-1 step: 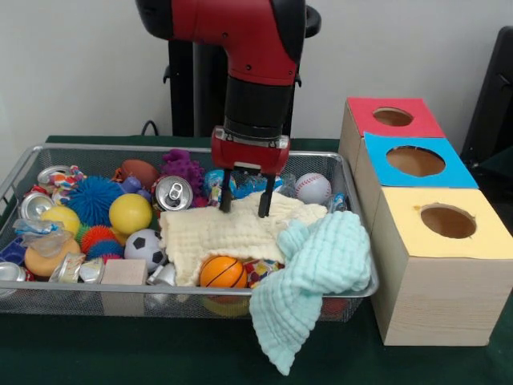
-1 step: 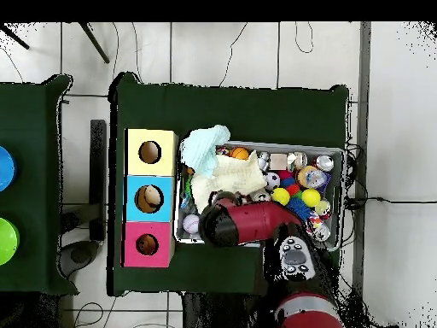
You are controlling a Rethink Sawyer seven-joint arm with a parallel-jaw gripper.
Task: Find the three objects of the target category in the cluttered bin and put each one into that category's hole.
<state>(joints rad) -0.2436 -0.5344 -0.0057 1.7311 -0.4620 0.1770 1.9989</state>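
The robot should expect more hidden objects when it lifts the lumpy cream cloth (image 1: 232, 232), because a colorful wrapper (image 1: 260, 270) sticks out from under it.
My gripper (image 1: 244, 204) hangs open over the wire bin (image 1: 19, 172), its two black fingertips (image 1: 226, 200) down at the top edge of a cream cloth (image 1: 212, 237). Nothing is between them. A mint cloth (image 1: 317, 269) drapes over the bin's front right rim. Around the cream cloth lie a small basketball (image 1: 222, 272), a soccer ball (image 1: 144, 249), a yellow ball (image 1: 130, 213), a baseball (image 1: 313, 188) and a drink can (image 1: 173, 192). In the overhead view the red arm (image 2: 247, 222) covers the gripper; the cream cloth (image 2: 229, 175) and mint cloth (image 2: 203, 147) show beside it.
A wooden box right of the bin has a red-topped hole (image 1: 393, 117), a blue-topped hole (image 1: 415, 161) and a yellow-topped hole (image 1: 447, 220). The bin's left half holds a blue spiky ball (image 1: 94, 199), several cans (image 1: 36, 204), a wooden block (image 1: 124, 273) and a purple toy (image 1: 183, 167).
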